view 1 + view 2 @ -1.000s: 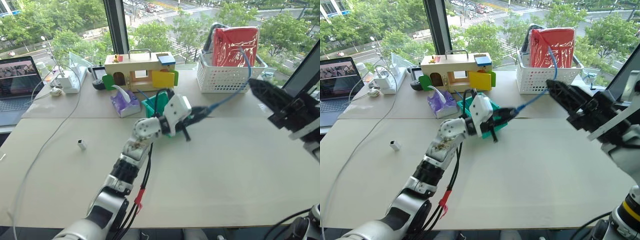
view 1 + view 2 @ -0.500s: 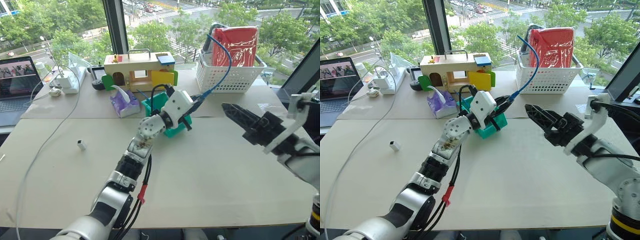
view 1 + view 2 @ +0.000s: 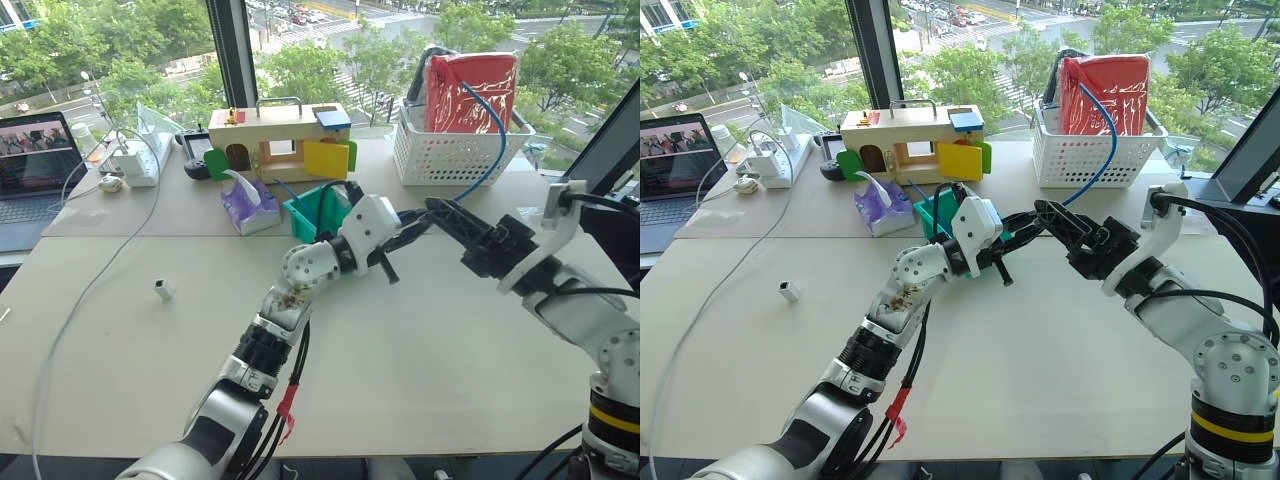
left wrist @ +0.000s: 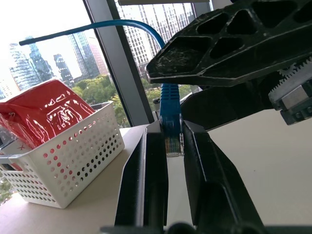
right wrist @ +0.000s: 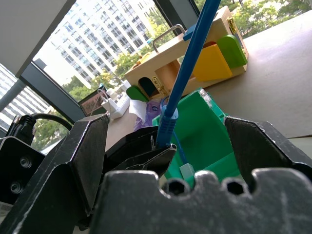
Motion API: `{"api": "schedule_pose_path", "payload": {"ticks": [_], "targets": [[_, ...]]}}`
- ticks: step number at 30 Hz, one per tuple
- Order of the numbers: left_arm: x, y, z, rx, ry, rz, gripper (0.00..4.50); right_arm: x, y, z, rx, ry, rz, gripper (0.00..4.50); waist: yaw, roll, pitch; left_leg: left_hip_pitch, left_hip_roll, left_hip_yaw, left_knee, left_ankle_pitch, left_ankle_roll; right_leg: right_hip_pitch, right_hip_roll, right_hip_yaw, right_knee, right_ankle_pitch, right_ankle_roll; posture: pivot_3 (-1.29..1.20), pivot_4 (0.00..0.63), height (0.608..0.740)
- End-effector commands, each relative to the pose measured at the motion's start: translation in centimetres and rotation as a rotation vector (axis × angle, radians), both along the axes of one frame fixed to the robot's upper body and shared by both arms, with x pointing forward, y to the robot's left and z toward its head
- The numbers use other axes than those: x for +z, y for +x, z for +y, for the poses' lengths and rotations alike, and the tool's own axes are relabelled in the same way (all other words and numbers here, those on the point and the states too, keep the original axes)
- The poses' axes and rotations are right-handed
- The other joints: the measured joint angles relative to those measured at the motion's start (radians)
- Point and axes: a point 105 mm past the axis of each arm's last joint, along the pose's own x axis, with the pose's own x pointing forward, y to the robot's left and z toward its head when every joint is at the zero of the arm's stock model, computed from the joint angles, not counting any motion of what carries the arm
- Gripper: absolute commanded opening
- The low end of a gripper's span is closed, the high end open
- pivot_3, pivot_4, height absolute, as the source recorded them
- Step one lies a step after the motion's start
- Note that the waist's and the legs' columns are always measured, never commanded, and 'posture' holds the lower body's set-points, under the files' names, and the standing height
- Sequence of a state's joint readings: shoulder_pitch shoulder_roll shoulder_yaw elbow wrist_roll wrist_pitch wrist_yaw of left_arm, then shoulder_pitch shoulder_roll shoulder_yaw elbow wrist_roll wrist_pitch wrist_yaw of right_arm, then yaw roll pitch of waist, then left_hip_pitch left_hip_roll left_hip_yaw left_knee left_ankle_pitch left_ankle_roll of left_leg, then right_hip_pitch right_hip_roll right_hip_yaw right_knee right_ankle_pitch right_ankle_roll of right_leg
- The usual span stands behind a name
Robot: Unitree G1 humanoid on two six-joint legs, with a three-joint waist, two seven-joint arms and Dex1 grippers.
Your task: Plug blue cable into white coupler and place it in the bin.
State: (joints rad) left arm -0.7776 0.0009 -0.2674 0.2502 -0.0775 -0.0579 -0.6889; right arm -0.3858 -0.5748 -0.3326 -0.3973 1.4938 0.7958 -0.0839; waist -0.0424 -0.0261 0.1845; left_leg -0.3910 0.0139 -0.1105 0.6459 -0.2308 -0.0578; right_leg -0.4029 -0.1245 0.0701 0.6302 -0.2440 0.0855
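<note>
My right gripper should take the cable (image 5: pixel 168 123) so that my left gripper, which is pinching the blue cable's plug, will be free for the white coupler (image 3: pixel 164 290), because the coupler lies closer to my left gripper.
My left gripper (image 3: pixel 414 227) is shut on the clear plug end of the blue cable (image 3: pixel 497 140), held above the table's middle. From there the cable arcs up and over the basket. In the left wrist view the plug (image 4: pixel 170 141) sits pinched between the two fingers. My right gripper (image 3: pixel 436 209) has its tips right at the left one, open, with a finger on either side of the cable (image 5: pixel 187 63) and apart from it. The white coupler (image 3: pixel 164 289) lies alone on the table at the left. The teal-green bin (image 3: pixel 318 208) stands just behind my left hand.
A white lattice basket (image 3: pixel 450 150) with a red bag stands at the back right. At the back are a wooden toy house (image 3: pixel 280 140) and a purple tissue pack (image 3: pixel 248 208). A laptop (image 3: pixel 35 170), a power strip (image 3: pixel 140 160) and a long white cord (image 3: pixel 90 290) occupy the left.
My right arm has swung in from the right and down until its tips straddle the cable beside the left gripper, and its jaws have narrowed. The left hand still holds the plug.
</note>
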Motion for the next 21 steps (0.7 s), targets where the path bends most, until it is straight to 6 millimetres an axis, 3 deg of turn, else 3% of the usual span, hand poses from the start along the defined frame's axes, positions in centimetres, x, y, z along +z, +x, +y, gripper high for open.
{"api": "schedule_pose_path", "payload": {"ticks": [1,6,20,21], "targets": [[1.12,-0.83,-0.24,-0.024,-0.012,-0.048,0.07,1.77,-0.66,-0.04,0.007,0.034,-0.078,1.64,0.000,0.000,0.000,0.000,0.000,0.000,0.000,0.000,0.000,0.000,0.000,0.000,0.000,0.000,0.000,0.00,0.150,0.740],[0.91,-0.57,-0.04,-0.014,-0.008,-0.038,0.07,1.67,-0.86,0.05,0.021,0.044,-0.074,0.03,-0.001,0.000,0.000,0.000,0.000,0.000,0.000,0.000,0.000,0.000,0.000,0.000,0.000,0.000,0.000,0.00,0.150,0.740],[1.00,-0.45,-0.05,-0.004,-0.014,-0.037,0.07,1.61,-0.86,0.57,0.050,0.048,-0.062,0.03,0.000,0.000,0.000,0.000,0.000,0.000,0.000,0.000,0.000,0.000,0.000,0.000,0.000,0.000,0.000,0.00,0.150,0.740],[1.00,-0.45,-0.06,-0.004,-0.014,-0.037,0.07,1.68,-1.12,0.82,0.073,0.053,-0.065,0.46,0.000,0.000,0.000,0.000,0.000,0.000,0.000,0.000,0.000,0.000,0.000,0.000,0.000,0.000,0.000,0.00,0.150,0.740]]}}
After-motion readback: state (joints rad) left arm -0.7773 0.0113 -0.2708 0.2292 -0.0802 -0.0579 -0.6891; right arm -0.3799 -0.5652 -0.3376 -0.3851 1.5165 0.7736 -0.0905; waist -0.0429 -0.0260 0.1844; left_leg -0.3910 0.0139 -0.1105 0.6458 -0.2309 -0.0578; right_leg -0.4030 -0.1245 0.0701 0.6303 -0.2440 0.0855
